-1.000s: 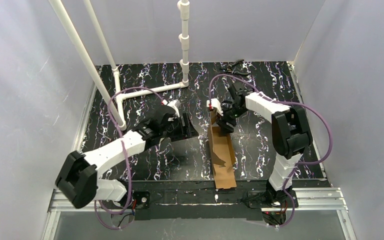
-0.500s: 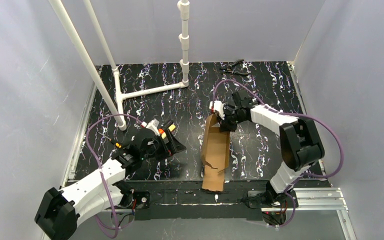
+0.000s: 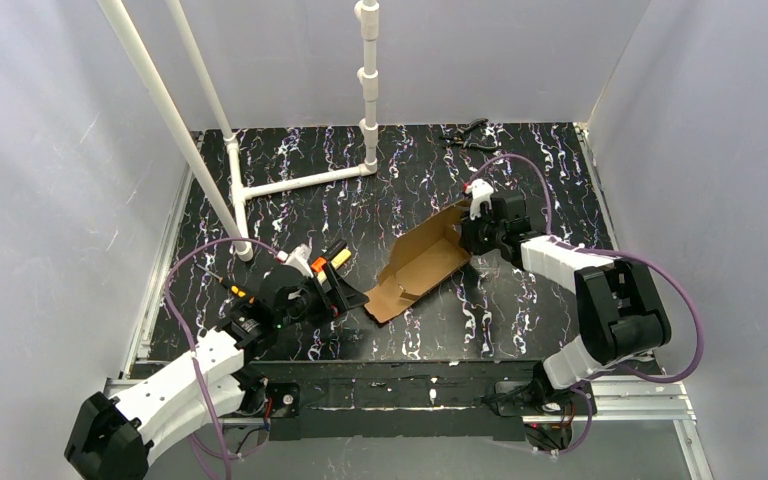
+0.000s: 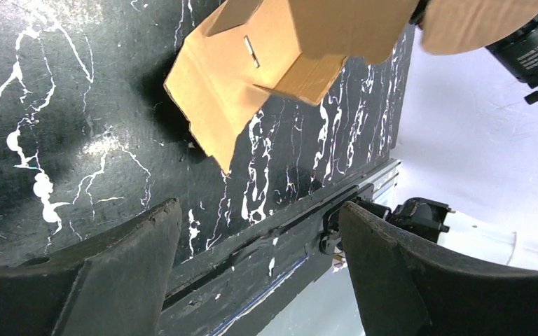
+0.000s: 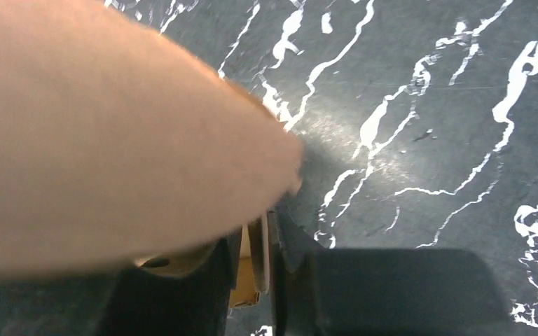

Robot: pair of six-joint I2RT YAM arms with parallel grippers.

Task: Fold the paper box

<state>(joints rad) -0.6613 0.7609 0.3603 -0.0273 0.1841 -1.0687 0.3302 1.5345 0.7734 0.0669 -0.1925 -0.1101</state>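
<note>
My left gripper stands low beside the box's flat end flap, away from the back side's free corner, so I should raise my left gripper and take that corner.
The paper box is a brown cardboard sheet, partly formed into an open trough, lying diagonally across the middle of the black marbled table. My right gripper is shut on a flap at its far right end. In the right wrist view a thin cardboard edge sits between the nearly closed fingers of my right gripper, and blurred cardboard fills the left. My left gripper stands open and empty just left of the box's near corner. The left wrist view shows the box ahead of my left gripper, apart from it.
A white pipe frame lies on the table at the back left, with an upright post and slanting poles. A small black tool lies at the far edge. The metal rail runs along the near edge.
The right gripper has closed on the box's far end and swung it right, so the box went from lengthwise to diagonal. The left arm has drawn back to the near left.
</note>
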